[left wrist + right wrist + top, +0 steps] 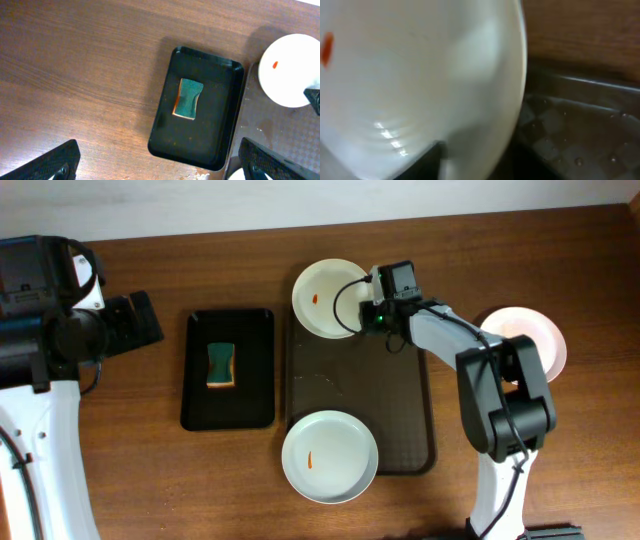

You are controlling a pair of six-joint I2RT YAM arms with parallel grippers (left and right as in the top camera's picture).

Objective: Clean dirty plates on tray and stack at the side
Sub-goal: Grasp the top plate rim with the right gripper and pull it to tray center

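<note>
The smeared plate sticks out past the brown tray's far edge, so I should use my right gripper to put it further in on the tray [350, 358] and take hold of the plate's rim again before wiping.
Three white plates show in the overhead view. One with an orange smear [328, 298] sits at the far left corner of the brown tray [395, 410]. Another smeared plate [329, 456] rests at the tray's near left corner. A third plate [525, 340] lies on the table to the right, partly hidden by my right arm. My right gripper [370, 310] is part open at the far plate's right rim. In the right wrist view that plate [420, 75] fills the left and middle of the frame, one finger lies over it and the other over the brown tray. My left gripper [140, 320] is open and empty, far left, above bare table [160, 165].
A smaller glossy black tray [255, 405] lies left of the brown tray and holds a green and yellow sponge [221, 366]. It also shows in the left wrist view [200, 145] with the sponge [189, 99]. The table's back edge meets a white wall.
</note>
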